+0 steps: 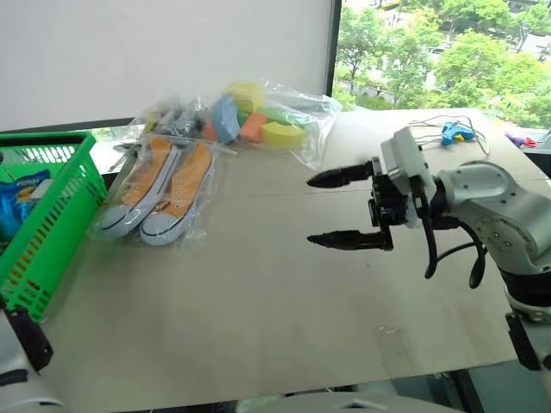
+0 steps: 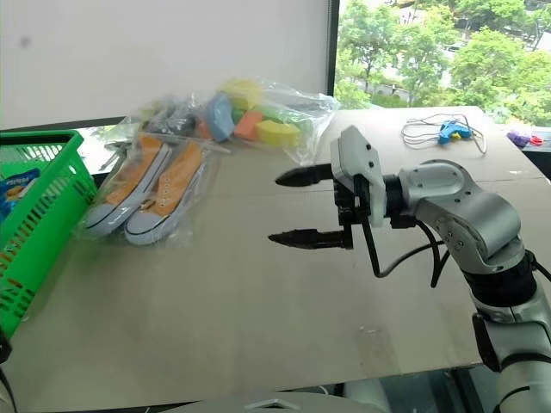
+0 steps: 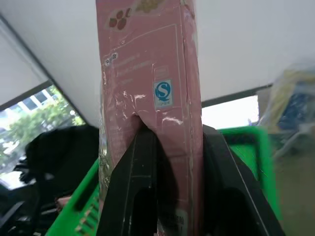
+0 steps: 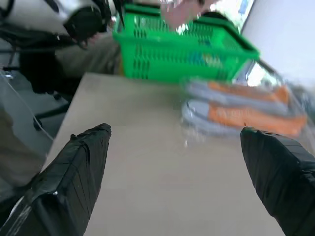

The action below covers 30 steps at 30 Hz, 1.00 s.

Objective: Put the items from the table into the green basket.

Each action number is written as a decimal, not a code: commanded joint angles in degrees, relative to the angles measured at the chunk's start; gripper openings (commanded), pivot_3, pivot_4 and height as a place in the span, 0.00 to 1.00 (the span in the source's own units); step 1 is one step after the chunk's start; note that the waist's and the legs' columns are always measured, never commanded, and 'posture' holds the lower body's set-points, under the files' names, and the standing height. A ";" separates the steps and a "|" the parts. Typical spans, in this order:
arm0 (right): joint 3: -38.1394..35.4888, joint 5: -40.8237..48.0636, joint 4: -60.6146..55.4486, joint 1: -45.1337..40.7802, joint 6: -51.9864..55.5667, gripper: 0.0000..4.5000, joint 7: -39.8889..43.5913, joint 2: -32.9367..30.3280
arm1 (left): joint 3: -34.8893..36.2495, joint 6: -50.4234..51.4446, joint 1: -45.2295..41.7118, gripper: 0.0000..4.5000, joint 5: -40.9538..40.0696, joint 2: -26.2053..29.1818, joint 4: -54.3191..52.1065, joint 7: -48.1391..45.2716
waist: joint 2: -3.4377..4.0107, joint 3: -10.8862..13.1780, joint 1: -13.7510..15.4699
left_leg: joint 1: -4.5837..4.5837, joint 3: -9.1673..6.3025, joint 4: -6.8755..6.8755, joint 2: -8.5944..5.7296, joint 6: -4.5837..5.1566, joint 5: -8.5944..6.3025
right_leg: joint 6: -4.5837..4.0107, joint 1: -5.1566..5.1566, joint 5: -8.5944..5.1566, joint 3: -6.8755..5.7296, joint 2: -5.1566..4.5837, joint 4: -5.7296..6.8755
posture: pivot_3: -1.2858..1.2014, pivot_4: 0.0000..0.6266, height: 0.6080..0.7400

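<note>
The pink box [image 3: 147, 83] is slanted above the green basket's rim, so my left gripper should keep going over the basket's opening [image 4: 211, 37] and let go of the box inside.
The long flat pink box [image 3: 147, 88] stands upright between my left gripper's [image 3: 177, 135] black fingers, which are shut on it, with the green basket [image 3: 248, 145] just behind. In the head views the basket [image 1: 60, 202] stands at the table's [image 1: 258, 310] left edge. The orange-and-white sneakers in a clear bag [image 1: 159, 189] lie beside the basket. Behind them sits the clear bag of colourful foam shapes [image 1: 258, 120]. My right gripper [image 1: 340, 209] hovers open and empty over the table's middle, pointing left toward the sneakers [image 4: 246, 110].
A blue-and-white packet [image 1: 21, 198] lies inside the basket. A blue tool with a white cord [image 1: 454, 131] and a small purple and red item [image 1: 521, 139] rest at the table's far right. A white wall and a window stand behind the table.
</note>
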 commanded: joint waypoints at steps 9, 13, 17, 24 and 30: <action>-2.39 -2.20 0.18 -6.04 3.56 1.00 -11.32 4.21 | -4.14 -13.86 -2.60 0.23 0.27 6.07 18.41 -0.36 | -0.79 -0.51 -0.66 | -0.22 -0.59 -0.01 -0.15 -0.34 0.04 | -0.11 0.00 0.03 -0.58 -0.21 0.04 | 0.55 0.00 1.00; -2.95 -1.98 0.09 -6.45 3.86 1.00 -13.18 4.92 | -4.78 -15.95 -1.89 0.23 -0.04 6.44 21.72 -0.24 | -0.81 -0.54 -1.62 | -0.22 -0.60 -0.06 -0.15 -0.34 0.07 | -0.13 -0.02 0.03 -0.63 -0.21 0.04 | 0.55 0.00 1.00; -3.36 -1.67 0.07 -6.70 3.52 1.00 -14.09 5.69 | -5.27 -17.69 -1.50 0.23 0.09 6.25 23.86 0.33 | -0.79 -0.53 -2.21 | -0.22 -0.65 -0.06 -0.16 -0.23 0.13 | -0.14 -0.02 0.02 -0.69 -0.22 0.07 | 0.55 0.00 1.00; -4.57 0.58 0.09 -7.45 4.83 1.00 -15.46 7.17 | -7.14 -19.76 -0.82 0.23 0.40 6.22 25.67 0.79 | -0.77 -0.52 -2.80 | -0.20 -0.65 -0.06 -0.16 -0.18 0.11 | -0.14 -0.02 0.02 -0.71 -0.23 0.14 | 0.55 0.00 1.00; -5.30 1.96 0.94 -8.84 6.40 1.00 -16.19 7.66 | -7.84 -20.31 -0.19 0.23 0.24 5.80 25.32 0.31 | -0.74 -0.50 -2.90 | -0.20 -0.66 -0.06 -0.17 -0.17 0.10 | -0.14 -0.02 0.02 -0.72 -0.24 0.15 | 0.56 0.00 1.00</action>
